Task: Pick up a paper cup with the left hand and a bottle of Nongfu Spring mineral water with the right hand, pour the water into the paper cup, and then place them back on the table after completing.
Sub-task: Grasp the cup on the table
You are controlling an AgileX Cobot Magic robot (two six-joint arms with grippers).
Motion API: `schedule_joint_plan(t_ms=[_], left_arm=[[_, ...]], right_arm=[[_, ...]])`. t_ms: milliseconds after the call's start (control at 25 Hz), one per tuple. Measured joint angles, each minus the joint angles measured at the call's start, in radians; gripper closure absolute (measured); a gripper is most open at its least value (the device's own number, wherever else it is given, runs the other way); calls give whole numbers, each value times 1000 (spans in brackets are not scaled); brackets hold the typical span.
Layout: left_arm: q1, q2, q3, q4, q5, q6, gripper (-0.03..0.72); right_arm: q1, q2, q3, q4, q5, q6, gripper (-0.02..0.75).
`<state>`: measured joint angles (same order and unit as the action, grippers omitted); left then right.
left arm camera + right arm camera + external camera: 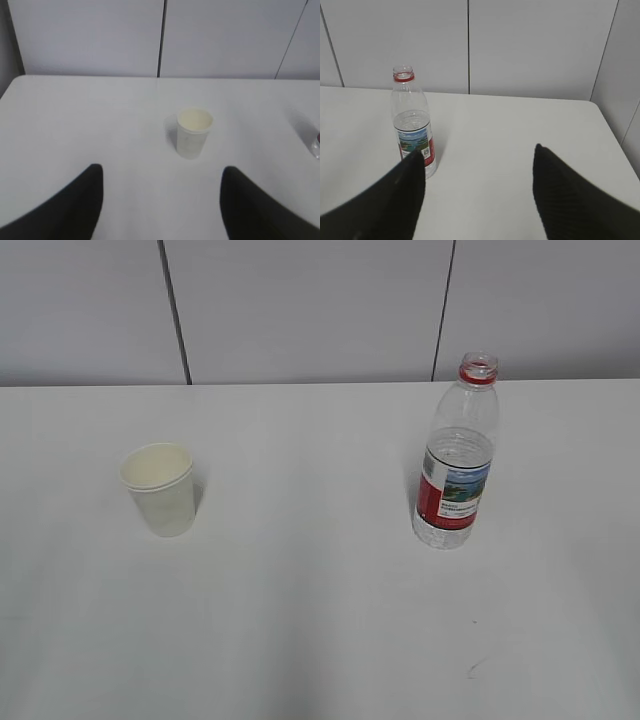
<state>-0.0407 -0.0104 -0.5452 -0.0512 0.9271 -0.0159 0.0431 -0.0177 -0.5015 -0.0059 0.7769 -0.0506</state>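
Note:
The water (461, 448) bottle's open neck (479, 365) is narrow, so when I pour, the water will run down into the white paper cup in a thin stream.
A white paper cup (161, 489) stands upright on the left of the white table (310, 620). An uncapped clear water bottle (457, 455) with a red label stands upright on the right, partly filled. Neither arm shows in the exterior view. In the left wrist view the left gripper (161, 172) is open and empty, and the cup (193, 132) stands ahead of it, slightly right. In the right wrist view the right gripper (477, 152) is open and empty, and the bottle (413, 127) stands ahead behind its left finger (400, 195).
A grey panelled wall (300, 305) runs behind the table's far edge. The table's right edge (615, 145) shows in the right wrist view. A small dark scuff (474, 668) marks the tabletop at the front right.

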Motion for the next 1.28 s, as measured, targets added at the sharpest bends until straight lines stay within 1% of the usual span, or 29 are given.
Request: schedule_joint_plan(t_ms=[120, 240, 320, 480, 600, 760, 920, 1000, 1080, 1280], left_arm=[[0, 52, 0, -40, -75, 72, 230], [0, 138, 0, -95, -137, 161, 237], [0, 202, 0, -123, -199, 195, 239], [0, 305, 0, -146, -333, 210, 245], [0, 354, 13, -153, -419, 241, 249], [0, 386, 107, -170, -566, 269, 257], [0, 388, 235, -237, -723, 274, 261], [0, 388, 285, -263, -760, 274, 261], [0, 388, 310, -280, -796, 274, 262], [0, 430, 315, -290, -854, 274, 262]], right_arm=[[0, 16, 21, -6, -55, 0, 239], [0, 110, 25, -21, -119, 0, 239], [0, 188, 26, -29, -170, 0, 239], [0, 378, 30, -33, -276, 0, 239], [0, 518, 30, -22, -389, 0, 239], [0, 655, 30, 6, -552, 0, 239], [0, 760, 30, 17, -686, 0, 241], [0, 805, 30, 17, -745, 0, 241], [0, 854, 30, 17, -800, 0, 241], [0, 988, 30, 17, -923, 11, 241]])
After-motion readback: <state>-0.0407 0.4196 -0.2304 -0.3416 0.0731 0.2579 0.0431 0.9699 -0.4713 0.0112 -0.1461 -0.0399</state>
